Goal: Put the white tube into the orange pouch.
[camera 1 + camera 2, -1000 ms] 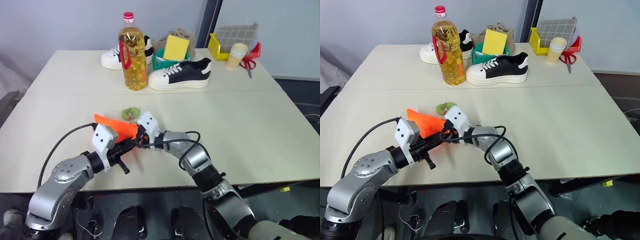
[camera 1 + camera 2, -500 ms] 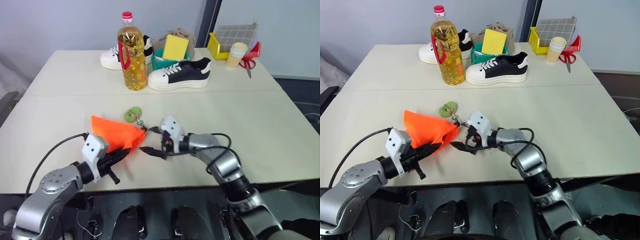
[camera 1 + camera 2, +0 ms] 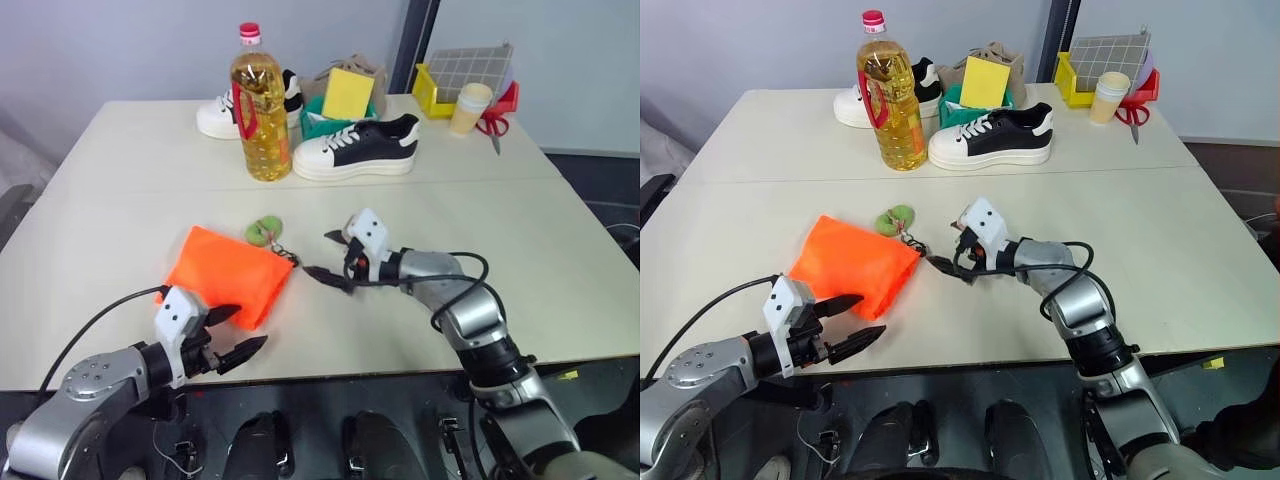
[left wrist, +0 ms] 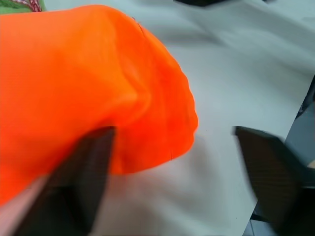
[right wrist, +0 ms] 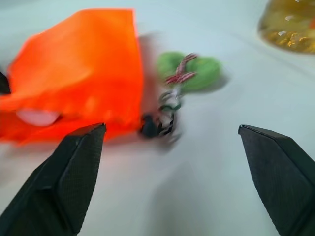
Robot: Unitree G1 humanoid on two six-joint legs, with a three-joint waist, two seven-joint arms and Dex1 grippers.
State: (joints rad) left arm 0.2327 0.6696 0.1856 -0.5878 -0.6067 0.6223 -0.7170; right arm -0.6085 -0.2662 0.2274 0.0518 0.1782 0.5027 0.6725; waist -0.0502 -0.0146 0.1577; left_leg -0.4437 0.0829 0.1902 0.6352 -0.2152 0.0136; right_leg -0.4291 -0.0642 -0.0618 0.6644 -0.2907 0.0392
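Observation:
The dark cord (image 3: 284,252) is bunched up at the pouch's edge (image 3: 288,268), so I expect the cord will slide out and pull the pouch tight when I pull the green tag.
The orange pouch (image 3: 225,272) lies flat on the table, its dark cord running to a round green tag (image 3: 265,230) just behind it. My left gripper (image 3: 230,333) hovers open near the table's front edge, just short of the pouch's near side; in the left wrist view the pouch (image 4: 83,93) bulges between its fingers (image 4: 78,182). To the right of the cord, my right gripper (image 3: 328,257) stands open with nothing in it and faces the pouch (image 5: 83,69). The white tube is hidden; a pale blur (image 5: 37,117) at the pouch's fold cannot be identified.
At the back stand a tall oil bottle (image 3: 258,110), a black-and-white sneaker (image 3: 360,148), a second shoe (image 3: 218,116) and a yellow sponge (image 3: 350,94) in a teal box. A yellow basket (image 3: 432,95), a cup (image 3: 470,108) and scissors (image 3: 495,125) sit at the back right.
The left gripper has let go of the pouch, opened and drawn back toward the front edge. The pouch now rests flat. The right gripper has opened and swung right, away from the pouch.

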